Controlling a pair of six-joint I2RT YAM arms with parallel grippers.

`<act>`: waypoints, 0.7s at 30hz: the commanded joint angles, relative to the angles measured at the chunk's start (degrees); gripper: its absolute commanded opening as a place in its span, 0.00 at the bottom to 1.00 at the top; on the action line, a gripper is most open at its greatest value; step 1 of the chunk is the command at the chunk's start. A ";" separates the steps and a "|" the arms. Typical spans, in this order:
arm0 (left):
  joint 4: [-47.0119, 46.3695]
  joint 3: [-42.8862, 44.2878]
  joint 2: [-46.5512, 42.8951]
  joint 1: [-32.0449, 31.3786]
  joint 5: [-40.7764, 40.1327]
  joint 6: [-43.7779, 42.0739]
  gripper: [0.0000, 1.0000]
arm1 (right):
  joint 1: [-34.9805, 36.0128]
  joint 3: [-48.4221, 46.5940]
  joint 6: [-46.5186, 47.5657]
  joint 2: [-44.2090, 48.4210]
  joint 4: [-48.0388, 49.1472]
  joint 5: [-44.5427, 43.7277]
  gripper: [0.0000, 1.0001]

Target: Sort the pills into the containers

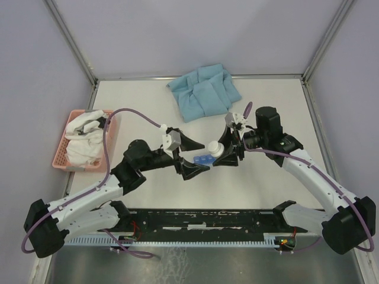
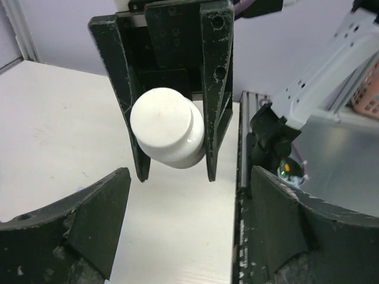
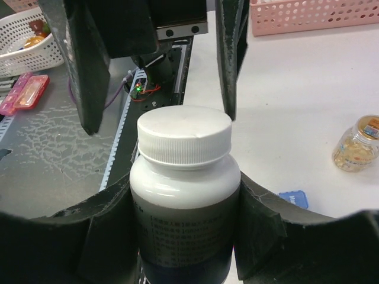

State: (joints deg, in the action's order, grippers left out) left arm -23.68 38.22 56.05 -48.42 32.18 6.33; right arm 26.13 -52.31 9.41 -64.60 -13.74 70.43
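Observation:
My right gripper is holding the capped pill bottle over the blue pill-organiser strip [image 1: 204,160], so next my left gripper grips its cap [image 1: 214,147] and stands the bottle near the pink basket.
My right gripper [image 1: 225,152] is shut on a white pill bottle [image 1: 214,148] with a white screw cap, held above the table. In the right wrist view the bottle [image 3: 183,177] sits between my right gripper's [image 3: 185,213] pads. My left gripper [image 1: 190,157] is open, its fingers either side of the cap's line and apart from it. In the left wrist view the bottle [image 2: 169,127] faces my open left gripper [image 2: 189,231] cap first. The blue pill-organiser strip [image 1: 204,160] lies on the table below them; its corner also shows in the right wrist view [image 3: 294,198].
A small clear jar of yellow capsules [image 3: 355,145] stands on the table. A pink slatted basket [image 1: 62,155] with white cloth sits at the left. A blue cloth [image 1: 204,92] lies at the back. A white basket [image 3: 29,50] and pink case [image 3: 23,92] sit off the table.

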 commanded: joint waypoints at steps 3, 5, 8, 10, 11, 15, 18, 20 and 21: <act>-11.39 -5.77 -9.89 -0.29 -14.26 19.58 1.00 | -0.11 -1.20 -0.43 0.23 2.08 1.03 0.01; -10.98 -6.82 -11.09 -0.27 -17.94 24.08 0.99 | -0.18 -1.23 -0.05 0.18 1.79 0.81 0.01; -9.18 -6.89 -10.38 -0.39 -20.68 29.47 0.99 | -0.12 -1.30 0.62 0.21 1.12 0.52 0.01; -6.57 -5.63 -9.16 -1.39 -22.43 31.19 0.99 | -0.11 -1.37 1.03 0.08 0.75 0.46 0.01; -5.49 -4.85 -8.51 -2.79 -23.98 30.76 0.99 | -0.11 -1.40 1.31 0.02 0.50 0.41 0.01; 2.19 0.11 -5.64 -10.97 -36.77 25.33 0.99 | -0.11 -1.62 2.28 -0.26 -0.47 0.28 0.01; 8.92 5.72 -2.30 -14.91 -43.80 23.33 0.93 | -0.11 -1.67 2.65 -0.27 -0.73 0.23 0.01; 9.86 7.29 -0.21 -15.07 -43.87 24.32 0.88 | -0.05 -1.66 2.76 -0.27 -0.89 0.21 0.01; 10.01 7.89 0.71 -15.13 -43.72 24.61 0.86 | -0.13 -1.74 2.76 -0.27 -0.93 0.23 0.01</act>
State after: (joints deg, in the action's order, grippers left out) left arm -17.28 40.49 54.24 -62.67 -3.79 31.66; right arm 26.13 -52.31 10.96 -65.01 -15.31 69.82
